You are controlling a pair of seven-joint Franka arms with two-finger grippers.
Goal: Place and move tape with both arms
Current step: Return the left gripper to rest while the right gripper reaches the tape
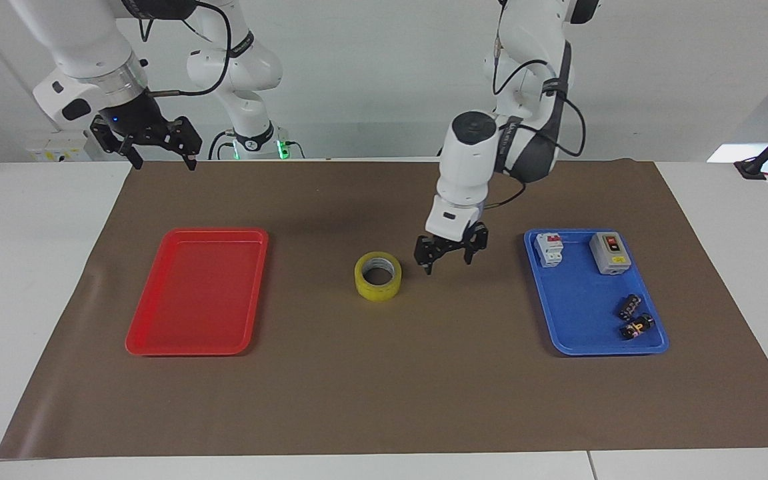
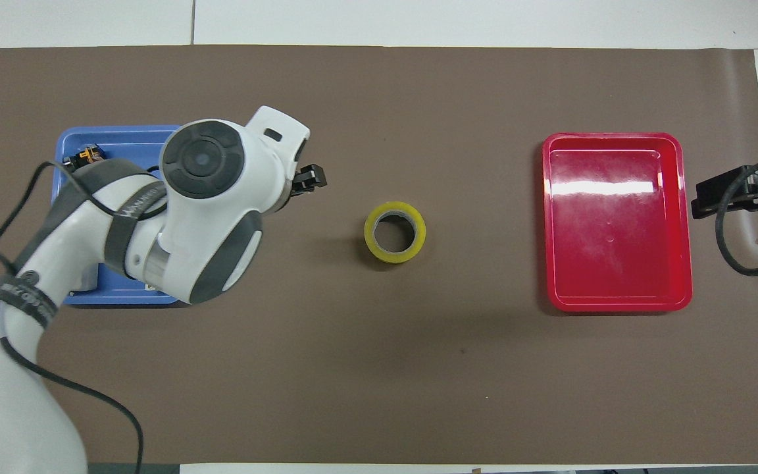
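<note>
My left gripper is hovering next to the tape roll, a long way from the red tray (image 2: 618,224), so I should pull it back and pick up the roll (image 2: 418,241) with my right gripper.
The yellowish tape roll (image 1: 378,275) lies flat on the brown mat between the two trays, and nothing touches it. It also shows in the overhead view (image 2: 395,232). My left gripper (image 1: 449,261) is open and empty, raised a little above the mat between the tape and the blue tray. In the overhead view the left wrist hides most of it, and one of its fingers (image 2: 312,178) sticks out. My right gripper (image 1: 164,162) is open and empty, waiting in the air over the mat's corner at the right arm's end.
A red tray (image 1: 197,287) sits bare toward the right arm's end. A blue tray (image 1: 577,300) toward the left arm's end holds a grey switch box (image 1: 609,253), a white breaker (image 1: 549,249) and small black parts (image 1: 633,319). The brown mat (image 1: 384,387) covers the table.
</note>
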